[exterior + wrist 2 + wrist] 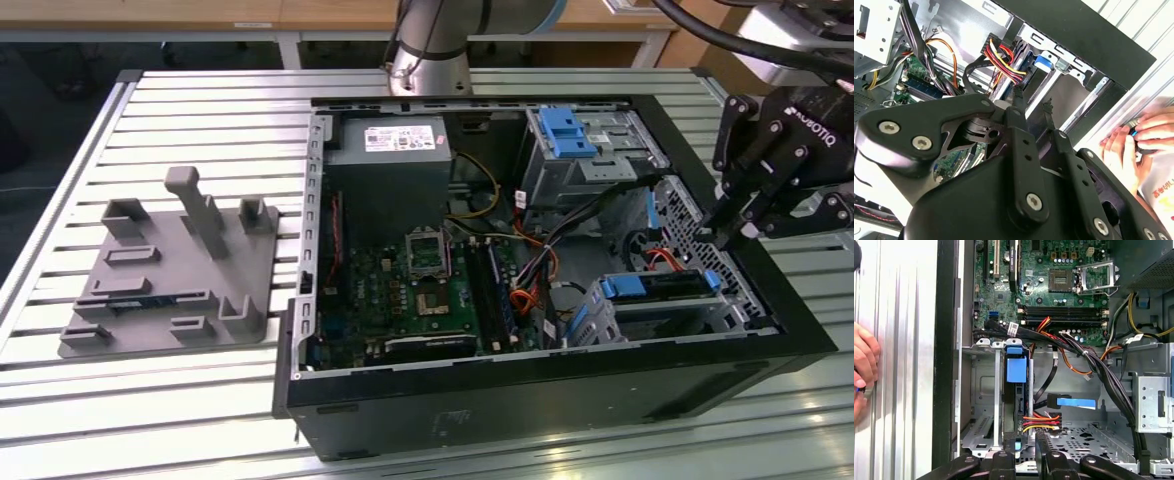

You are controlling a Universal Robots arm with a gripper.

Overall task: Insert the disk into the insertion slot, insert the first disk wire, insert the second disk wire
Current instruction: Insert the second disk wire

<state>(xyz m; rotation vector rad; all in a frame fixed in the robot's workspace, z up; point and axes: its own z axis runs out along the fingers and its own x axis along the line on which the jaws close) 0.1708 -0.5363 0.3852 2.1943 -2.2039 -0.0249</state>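
Note:
The black cable curves slack (1048, 380) behind the blue wire plug (1055, 401), so the cable will bend into a loop when I carry the plug across.
The disk (657, 288) lies inside the insertion slot (674, 318), the low silver cage at the case's corner on the exterior view's right. Its blue handle tab (1015, 369) shows in the first wrist view, and the blue carrier (1046, 61) in the second. A red, yellow and black wire bundle (1041, 421) ends at the disk's rear edge. A flat blue wire (1075, 402) with a black plug lies loose beside it. My gripper (731, 238) (1033, 102) hovers just above the disk's rear end, open by a narrow gap, nothing between the fingers.
A taller grey cage with a blue latch (571, 132) stands at the case's back. The motherboard (427, 290) and cable bundles fill the case floor. A grey fixture (174, 270) sits at the exterior view's left. A person's hands hold a small dark object outside the case wall.

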